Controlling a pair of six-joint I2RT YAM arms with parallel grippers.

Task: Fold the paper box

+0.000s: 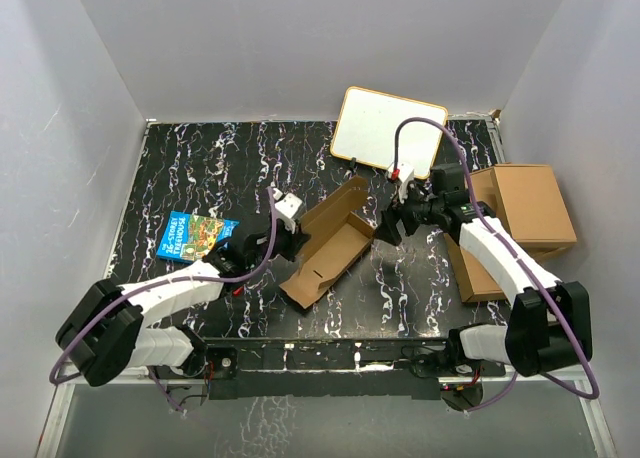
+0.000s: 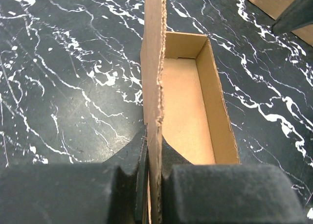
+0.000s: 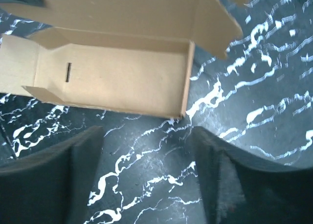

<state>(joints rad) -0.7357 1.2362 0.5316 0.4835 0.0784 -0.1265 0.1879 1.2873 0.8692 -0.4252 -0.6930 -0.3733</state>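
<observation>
The paper box (image 1: 332,258) is lying diagonally between my grippers. My left gripper should turn it straight by the box's raised flap (image 1: 337,208) so that my right gripper can take it.
The paper box (image 1: 335,243) is a partly folded brown cardboard tray lying diagonally at the table's middle, with a raised flap along its left side. My left gripper (image 1: 287,243) is shut on the edge of that upright flap (image 2: 155,87); its fingers (image 2: 134,155) pinch the cardboard from both sides. The box's open inside (image 2: 188,111) lies to the right of the flap. My right gripper (image 1: 388,228) is open and empty, just right of the box's far end. In the right wrist view the box (image 3: 117,77) lies beyond the spread fingers (image 3: 63,170), apart from them.
A blue picture book (image 1: 197,236) lies at the left. A stack of larger brown cardboard boxes (image 1: 525,218) sits at the right, behind my right arm. A white board (image 1: 388,131) leans at the back. White walls enclose the black marbled table (image 1: 210,168).
</observation>
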